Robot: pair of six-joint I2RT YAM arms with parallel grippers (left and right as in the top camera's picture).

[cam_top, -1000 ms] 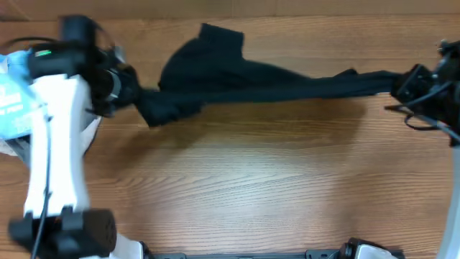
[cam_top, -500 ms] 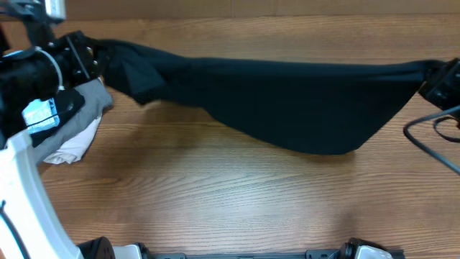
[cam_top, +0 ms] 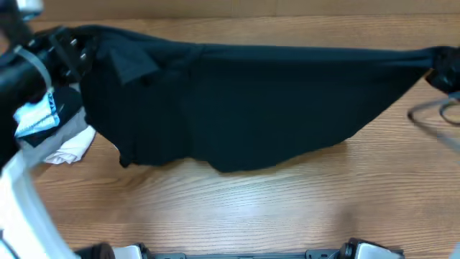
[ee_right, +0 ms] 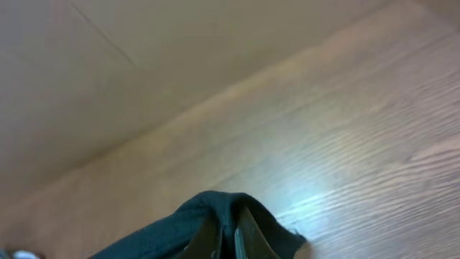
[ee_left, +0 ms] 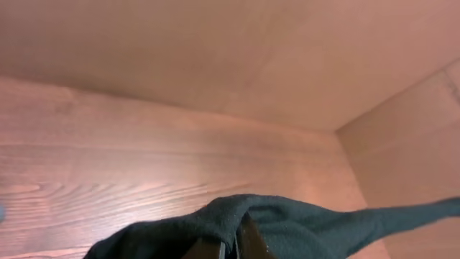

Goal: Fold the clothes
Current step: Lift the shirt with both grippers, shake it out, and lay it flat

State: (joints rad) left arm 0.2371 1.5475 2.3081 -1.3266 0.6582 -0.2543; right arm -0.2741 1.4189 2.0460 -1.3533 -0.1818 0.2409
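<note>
I should pull both grippers back and down to lay the black garment's loose edge (cam_top: 226,168) out far before I fold, because it hangs toward me below the garment's raised corners.
A black garment (cam_top: 251,101) hangs stretched wide across the overhead view, held up by both arms above the wooden table (cam_top: 273,208). My left gripper (cam_top: 72,50) is shut on its left corner at the far left; in the left wrist view the dark cloth (ee_left: 287,223) drapes over the closed fingers (ee_left: 233,244). My right gripper (cam_top: 442,68) is shut on the right corner at the far right edge; the right wrist view shows the cloth (ee_right: 165,234) pinched between the fingers (ee_right: 228,234).
A pile of grey and white clothes (cam_top: 65,144) lies at the left side of the table, partly under my left arm. A blue and white label (cam_top: 36,115) shows on the pile. A cable (cam_top: 438,115) loops at the right edge.
Both grippers have risen, and the garment went from a bunched strip to a wide spread sheet that now hangs lower over the table's middle.
</note>
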